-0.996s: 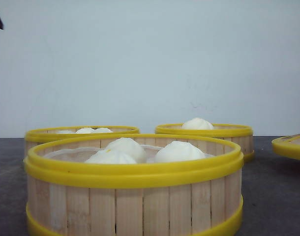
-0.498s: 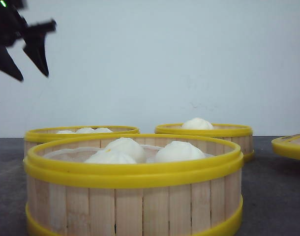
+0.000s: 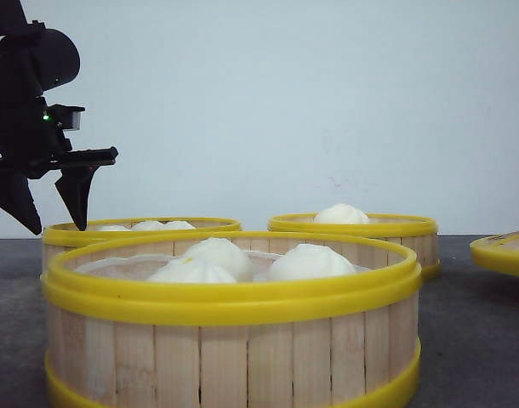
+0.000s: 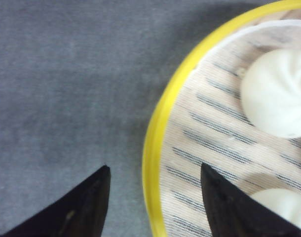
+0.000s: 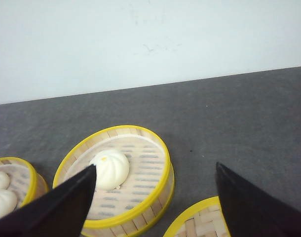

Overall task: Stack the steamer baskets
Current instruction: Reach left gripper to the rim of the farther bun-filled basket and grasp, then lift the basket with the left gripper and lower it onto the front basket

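My gripper will set the second basket [image 3: 140, 228] on top, and it should sit flush because the buns in the nearest basket [image 3: 230, 262] are lower than that basket's yellow rim.
Three steamer baskets stand on the dark table. The nearest one [image 3: 234, 340] holds three white buns. Behind it on the left is a second basket [image 3: 140, 228] with buns, and behind on the right a third [image 3: 362, 228] with one bun. My left gripper [image 3: 58, 229] is open and hangs just above the back left basket's left edge. Its yellow rim [image 4: 153, 148] lies between the two fingers, one over the table and one over the basket's liner. My right gripper [image 5: 156, 165] is open and empty, high above the one-bun basket [image 5: 140, 173]; it is out of the front view.
A flat yellow-rimmed lid [image 3: 502, 251] lies at the right edge of the table, also under the right gripper as a lid [image 5: 200, 222]. White buns [image 4: 279, 94] sit inside the back left basket. A pale wall stands behind the table.
The left gripper has come down from the upper left corner and now hangs open at the back left basket's rim. The baskets have not moved.
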